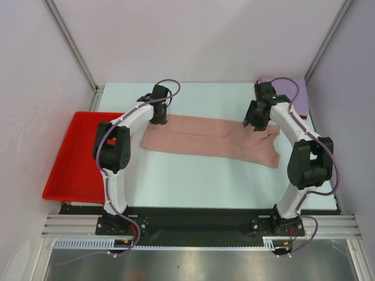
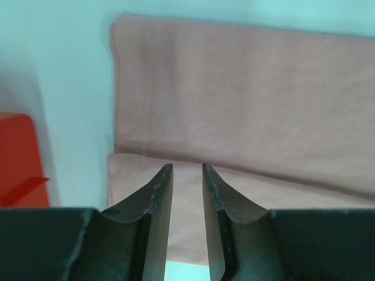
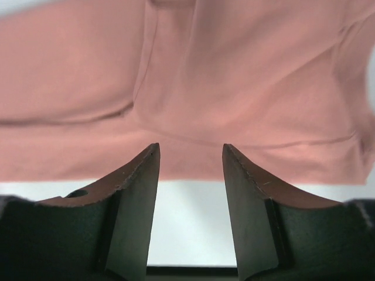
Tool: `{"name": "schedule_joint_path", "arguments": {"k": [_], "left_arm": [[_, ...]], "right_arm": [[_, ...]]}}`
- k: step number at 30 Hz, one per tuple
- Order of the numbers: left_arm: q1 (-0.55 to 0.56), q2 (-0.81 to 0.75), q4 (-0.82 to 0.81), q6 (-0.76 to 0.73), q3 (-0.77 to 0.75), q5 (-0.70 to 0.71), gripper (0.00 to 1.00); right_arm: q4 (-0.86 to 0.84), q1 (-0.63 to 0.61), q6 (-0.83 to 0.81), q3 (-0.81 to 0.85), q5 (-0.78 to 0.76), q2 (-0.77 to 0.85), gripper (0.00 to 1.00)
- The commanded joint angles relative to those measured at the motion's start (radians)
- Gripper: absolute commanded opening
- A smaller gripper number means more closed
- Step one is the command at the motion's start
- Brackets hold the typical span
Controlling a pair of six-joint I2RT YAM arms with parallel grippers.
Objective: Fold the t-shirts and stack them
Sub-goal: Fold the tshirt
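My arms have the dusty-pink t-shirt's band point(image 1: 199, 138) lying crosswise in front of them, so my left gripper should pinch the band's end point(image 1: 147, 138) by the red tray and pull it closer to turn the band.
The dusty-pink t-shirt point(image 1: 205, 139) lies folded into a long band across the middle of the table, print hidden. My left gripper point(image 1: 158, 120) hovers over its far left end, jaws open a little and empty above the cloth point(image 2: 246, 105). My right gripper point(image 1: 253, 126) hovers over the far edge near the shirt's right end, jaws open and empty, with the cloth point(image 3: 187, 88) just beyond the fingertips. A folded lavender t-shirt point(image 1: 296, 93) lies at the far right corner, partly behind the right arm. The edge of a red cloth shows under the lavender t-shirt.
A red plastic tray point(image 1: 73, 158) sits on the table's left end; its corner shows in the left wrist view point(image 2: 17, 158). White walls and metal posts close in the back and sides. The pale table point(image 1: 205, 181) runs in front of the shirt.
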State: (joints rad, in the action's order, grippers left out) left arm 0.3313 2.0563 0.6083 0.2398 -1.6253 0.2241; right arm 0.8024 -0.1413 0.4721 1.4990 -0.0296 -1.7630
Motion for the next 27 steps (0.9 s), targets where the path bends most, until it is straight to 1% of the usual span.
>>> {"name": "schedule_joint_path", "arguments": {"k": [1,3,4,8,11,12,13,15,16,17,19,21,25,26,27], "left_arm": [[0.002,-0.002,0.001,-0.056,-0.059,0.081,0.32],[0.003,0.001,-0.011,-0.066,-0.068,0.061,0.27],[0.006,0.001,-0.034,-0.077,-0.068,0.049,0.27],[0.012,0.037,-0.065,-0.092,-0.094,0.043,0.25],[0.014,0.106,-0.021,-0.089,-0.172,0.135,0.20],[0.017,0.123,-0.001,-0.086,-0.191,0.171,0.18],[0.026,0.148,0.066,-0.065,-0.212,0.269,0.18],[0.032,0.139,0.097,-0.056,-0.214,0.313,0.18],[0.035,0.116,0.067,-0.051,-0.187,0.317,0.18],[0.037,0.072,0.036,-0.059,-0.118,0.310,0.19],[0.037,0.048,-0.020,-0.077,-0.078,0.304,0.22],[0.037,0.063,-0.018,-0.088,-0.090,0.287,0.22],[0.035,0.120,0.019,-0.079,-0.137,0.276,0.22],[0.034,0.131,0.034,-0.065,-0.165,0.282,0.24],[0.032,0.163,0.098,-0.044,-0.185,0.294,0.25]], "right_arm": [[0.076,-0.058,0.083,-0.016,-0.101,0.007,0.52],[0.089,-0.101,0.106,-0.010,-0.128,-0.010,0.52],[0.113,-0.116,0.134,-0.003,-0.169,-0.030,0.51],[0.135,-0.158,0.184,-0.008,-0.208,-0.070,0.51],[0.120,-0.164,0.209,-0.017,-0.240,-0.091,0.46],[0.106,-0.167,0.212,-0.013,-0.243,-0.101,0.41],[0.101,-0.176,0.214,0.007,-0.254,-0.110,0.39],[0.098,-0.207,0.207,0.047,-0.285,-0.153,0.37],[0.101,-0.214,0.204,0.093,-0.309,-0.170,0.37],[0.109,-0.219,0.214,0.116,-0.312,-0.194,0.37],[0.135,-0.227,0.223,0.177,-0.319,-0.256,0.37],[0.181,-0.230,0.241,0.204,-0.349,-0.289,0.38],[0.178,-0.233,0.247,0.191,-0.369,-0.274,0.38],[0.175,-0.233,0.243,0.190,-0.372,-0.274,0.38],[0.161,-0.236,0.229,0.188,-0.366,-0.279,0.38]]}}
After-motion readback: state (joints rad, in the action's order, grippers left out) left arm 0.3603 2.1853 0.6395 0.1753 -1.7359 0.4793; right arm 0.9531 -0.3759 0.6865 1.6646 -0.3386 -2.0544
